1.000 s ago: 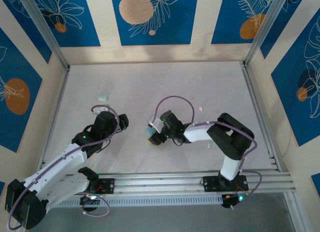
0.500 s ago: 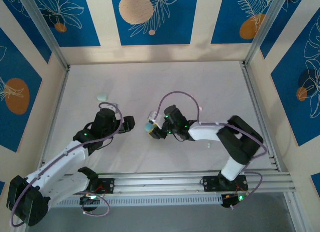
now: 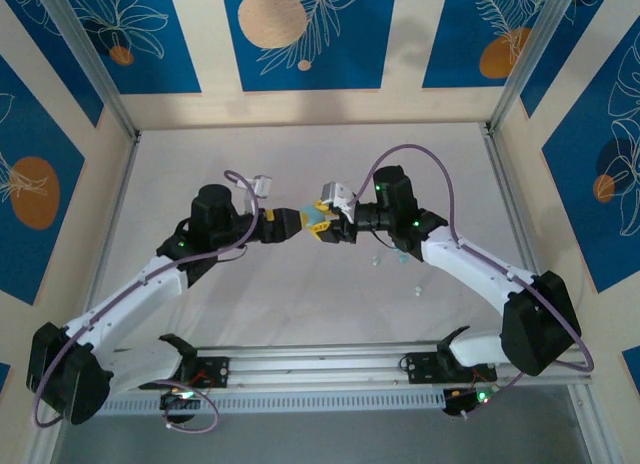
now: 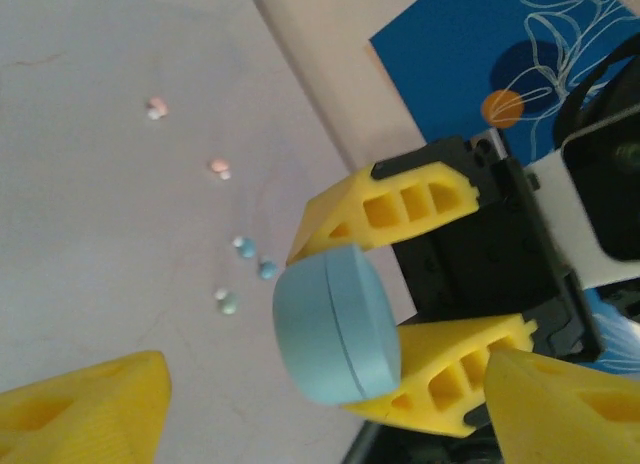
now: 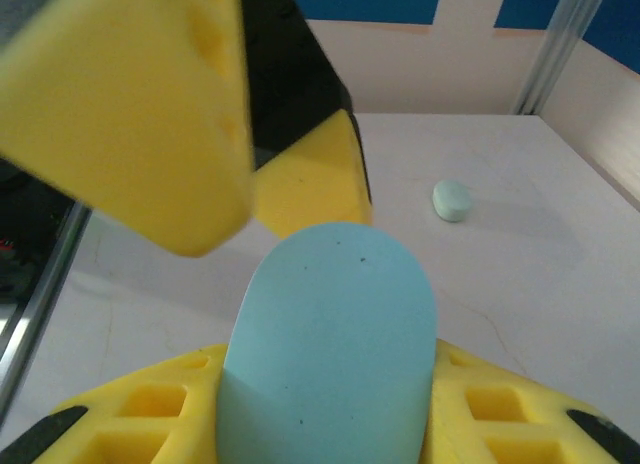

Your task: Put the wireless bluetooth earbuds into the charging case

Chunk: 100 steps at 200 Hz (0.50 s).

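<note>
My right gripper's fingers are reaching over the pale blue case's seam [image 4: 338, 314], so my left gripper should hold the case [image 4: 312, 334] while my right gripper takes a new hold nearer its fingertips.
My right gripper [image 5: 330, 369] is shut on a pale blue oval charging case [image 5: 330, 284], which it holds closed and above the table. In the top view the right gripper [image 3: 324, 225] and the left gripper [image 3: 290, 224] meet tip to tip at mid-table, with the case [image 3: 316, 216] between them. My left gripper [image 4: 325, 379] is open, its yellow fingers [image 4: 85, 414] standing wide on either side of the case [image 4: 335, 324] without touching it. Several tiny earbuds lie loose on the table below: pink [image 4: 219, 168], blue [image 4: 268, 270] and mint [image 4: 226, 302].
A mint oval case [image 5: 452, 199] lies on the white table [image 3: 300, 164] further back. Metal frame posts and patterned walls ring the table. A rail [image 3: 380, 359] runs along the near edge by the arm bases.
The right gripper closed on the blue case and lifted it almost straight up. The left gripper swung right to meet it and its fingers narrowed a little.
</note>
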Motion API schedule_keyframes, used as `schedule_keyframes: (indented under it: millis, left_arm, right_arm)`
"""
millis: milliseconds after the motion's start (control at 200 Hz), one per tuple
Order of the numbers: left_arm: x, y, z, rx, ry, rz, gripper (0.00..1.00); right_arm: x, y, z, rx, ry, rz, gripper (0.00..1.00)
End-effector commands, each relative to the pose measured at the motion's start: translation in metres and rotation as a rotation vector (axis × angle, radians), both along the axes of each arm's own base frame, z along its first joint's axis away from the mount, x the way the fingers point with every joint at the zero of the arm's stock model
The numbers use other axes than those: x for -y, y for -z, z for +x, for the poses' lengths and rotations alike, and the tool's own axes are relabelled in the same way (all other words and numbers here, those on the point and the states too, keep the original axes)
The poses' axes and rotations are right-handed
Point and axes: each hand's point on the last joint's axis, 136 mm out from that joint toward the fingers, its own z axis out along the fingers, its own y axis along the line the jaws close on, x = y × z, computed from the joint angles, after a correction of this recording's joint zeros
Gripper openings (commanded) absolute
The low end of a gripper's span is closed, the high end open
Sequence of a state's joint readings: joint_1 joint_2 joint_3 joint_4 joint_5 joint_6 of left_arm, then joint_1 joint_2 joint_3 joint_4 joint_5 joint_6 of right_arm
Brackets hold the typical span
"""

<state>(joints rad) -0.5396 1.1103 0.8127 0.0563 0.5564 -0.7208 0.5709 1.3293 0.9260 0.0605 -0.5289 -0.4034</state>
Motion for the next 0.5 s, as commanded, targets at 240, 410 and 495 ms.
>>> schedule_keyframes:
  millis: [240, 410, 495]
  left_arm:
    - [0.018, -0.03, 0.004, -0.011, 0.05, -0.104, 0.56]
    - [0.021, -0.027, 0.004, -0.032, 0.053, -0.094, 0.48]
    - [0.023, -0.028, 0.004, -0.037, 0.057, -0.093, 0.43]
  right_arm:
    - [0.0, -0.027, -0.012, 0.106, -0.057, 0.019, 0.34]
    - [0.0, -0.03, -0.006, 0.141, -0.029, 0.01, 0.35]
    - [-0.001, -0.033, -0.006, 0.151, -0.022, 0.012, 0.35]
